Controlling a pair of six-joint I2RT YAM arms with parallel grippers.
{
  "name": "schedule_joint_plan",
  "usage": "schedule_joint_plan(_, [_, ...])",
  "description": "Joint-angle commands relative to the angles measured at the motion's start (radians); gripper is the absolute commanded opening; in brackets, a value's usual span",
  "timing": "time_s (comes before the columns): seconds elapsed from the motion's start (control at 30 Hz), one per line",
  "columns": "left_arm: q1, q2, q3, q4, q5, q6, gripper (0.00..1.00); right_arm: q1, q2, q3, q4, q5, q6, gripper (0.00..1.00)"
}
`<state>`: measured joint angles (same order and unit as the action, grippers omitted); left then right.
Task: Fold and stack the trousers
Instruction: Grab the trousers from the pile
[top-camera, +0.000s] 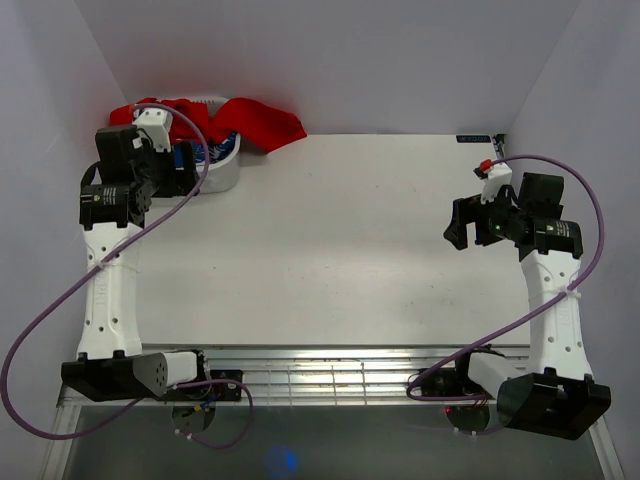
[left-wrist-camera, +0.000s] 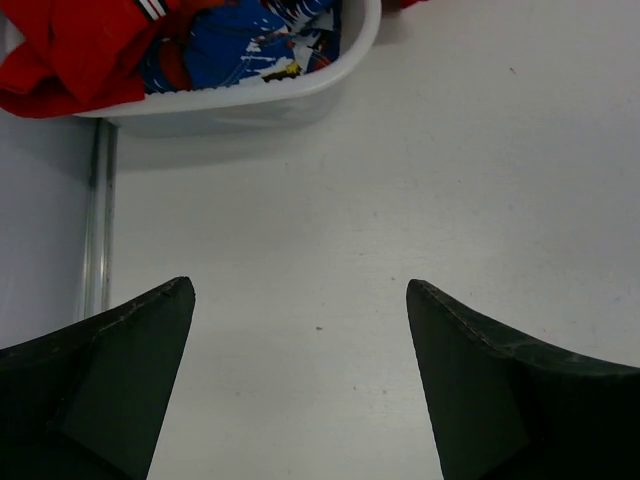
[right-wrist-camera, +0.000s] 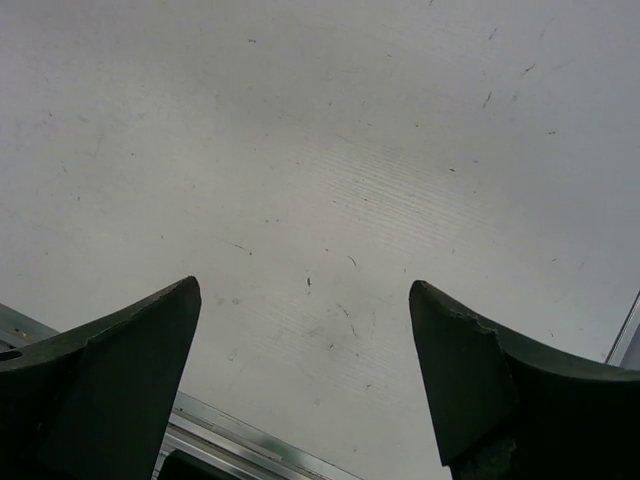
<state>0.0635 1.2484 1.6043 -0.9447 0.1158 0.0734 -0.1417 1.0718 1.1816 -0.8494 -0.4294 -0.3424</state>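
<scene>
I should go on moving my open left gripper toward the white basket until it closes on red fabric (top-camera: 200, 114), because the red trousers lie on top of the blue patterned cloth (top-camera: 221, 149).
The bright red trousers (top-camera: 262, 120) lie bunched in and over a white basket (top-camera: 226, 172) at the table's back left corner. One part hangs over the basket's right rim onto the table. In the left wrist view the red trousers (left-wrist-camera: 70, 50) show at the top left, beside a blue patterned cloth (left-wrist-camera: 240, 40) in the basket (left-wrist-camera: 250, 100). My left gripper (top-camera: 190, 165) (left-wrist-camera: 300, 300) is open and empty, just in front of the basket. My right gripper (top-camera: 462, 228) (right-wrist-camera: 305, 300) is open and empty over the bare table at the right.
The white table (top-camera: 330, 250) has walls at the back and both sides. A metal rail (top-camera: 330, 370) runs along its near edge by the arm bases. Purple cables loop from each arm.
</scene>
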Motion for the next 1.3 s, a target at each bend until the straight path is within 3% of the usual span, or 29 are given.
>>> schedule_joint_plan(0.0, [0.001, 0.048, 0.078, 0.105, -0.172, -0.054, 0.98, 0.001, -0.024, -0.011, 0.049, -0.011, 0.011, 0.90])
schedule_joint_plan(0.2, [0.001, 0.245, 0.268, 0.254, -0.399, -0.043, 0.98, 0.001, 0.020, -0.005, 0.055, 0.000, 0.003, 0.90])
schedule_joint_plan(0.47, [0.010, 0.626, 0.610, 0.357, -0.449, -0.026, 0.98, 0.001, 0.077, 0.001, 0.078, 0.017, -0.007, 0.90])
schedule_joint_plan(0.73, [0.021, 0.859, 0.677, 0.463, -0.432, 0.011, 0.98, 0.001, 0.140, -0.019, 0.111, 0.037, -0.010, 0.90])
schedule_joint_plan(1.1, [0.039, 1.148, 0.744, 0.771, -0.703, 0.150, 0.98, 0.001, 0.241, -0.027, 0.131, 0.058, -0.010, 0.90])
schedule_joint_plan(1.2, [0.050, 1.165, 0.744, 0.836, -0.711, 0.152, 0.86, 0.002, 0.246, -0.030, 0.138, 0.064, -0.010, 0.90])
schedule_joint_plan(1.27, [0.064, 1.162, 0.752, 0.868, -0.705, 0.143, 0.62, 0.002, 0.246, -0.030, 0.138, 0.061, -0.007, 0.90])
